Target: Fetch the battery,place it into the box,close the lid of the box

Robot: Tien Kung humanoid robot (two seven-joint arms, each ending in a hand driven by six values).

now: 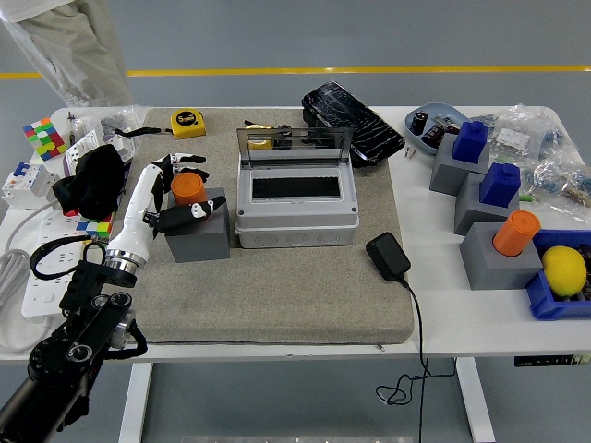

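Observation:
The orange cylinder point(188, 188) is standing smooth and upright above the wider grey block point(201, 242), so the cylinder will come loose and its block will stay behind when the robot lifts.
An orange cylinder, the battery point(188, 188), stands upright in a grey block point(198, 231) on the mat's left part. My left hand point(182, 189) reaches around it from the left, fingers curled behind it and thumb in front, still open around it. The grey box point(295, 206) sits mid-mat, its clear lid point(294, 145) standing open at the back. The right arm is out of view.
A black charger point(389, 256) with cable lies right of the box. Grey blocks with blue and orange parts point(499, 221) stand at right beside a blue bin holding a lemon point(564, 270). Yellow tape measure point(187, 120), black cloth point(95, 175), and a person point(65, 41) at far left.

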